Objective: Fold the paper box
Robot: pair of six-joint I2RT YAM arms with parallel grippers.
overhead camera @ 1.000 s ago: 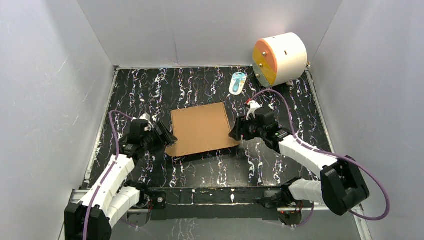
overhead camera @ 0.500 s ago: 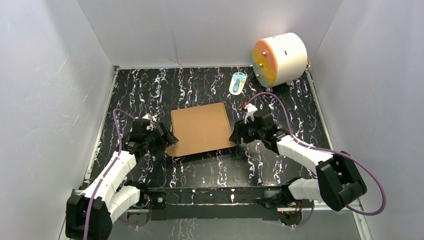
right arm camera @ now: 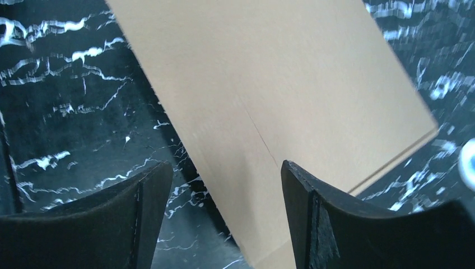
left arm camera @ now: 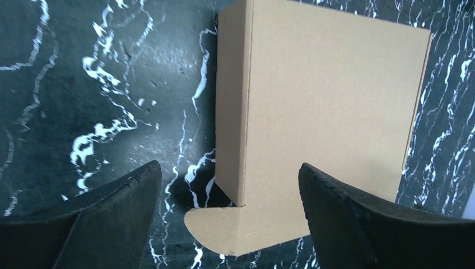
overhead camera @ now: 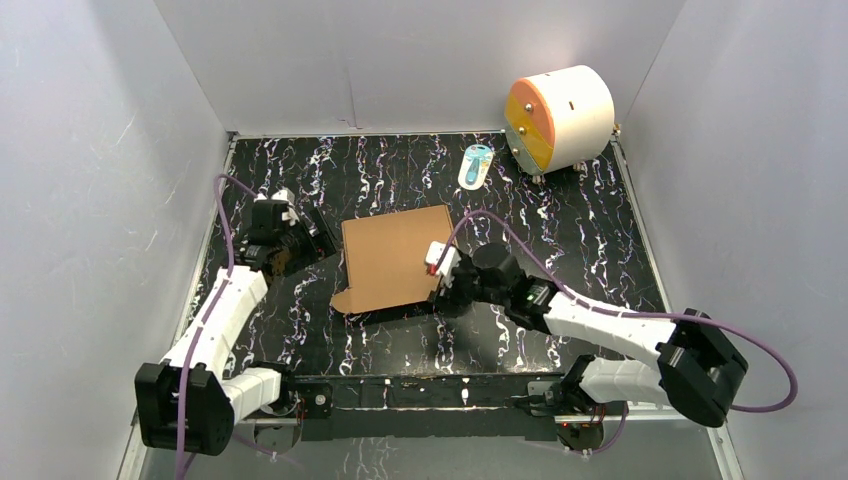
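Observation:
My right gripper's open fingers have the lid's near edge [right arm camera: 190,152] running free between them. I should keep moving toward the edge's middle [overhead camera: 398,306] until the fingers close on it.
The paper box [overhead camera: 395,255] lies closed and flat on the black marbled table, brown cardboard with a rounded flap [overhead camera: 346,298] sticking out at its near left corner. My left gripper [overhead camera: 312,238] hovers open just left of the box and touches nothing. From the left wrist, the box [left arm camera: 330,101] shows its side wall and flap [left arm camera: 215,227] between the spread fingers [left arm camera: 112,218]. My right gripper [overhead camera: 443,290] is open over the box's near right edge. The right wrist view has the cardboard [right arm camera: 269,84] running under the open gripper [right arm camera: 224,168].
A white-and-orange cylinder [overhead camera: 558,118] stands at the back right corner. A small blue-and-white item [overhead camera: 476,165] lies to the left of it, beyond the box. White walls close in the table on three sides.
My left gripper has pulled back from the box's left edge toward the far left. My right gripper has swung left onto the box's near right edge. Both have stayed open.

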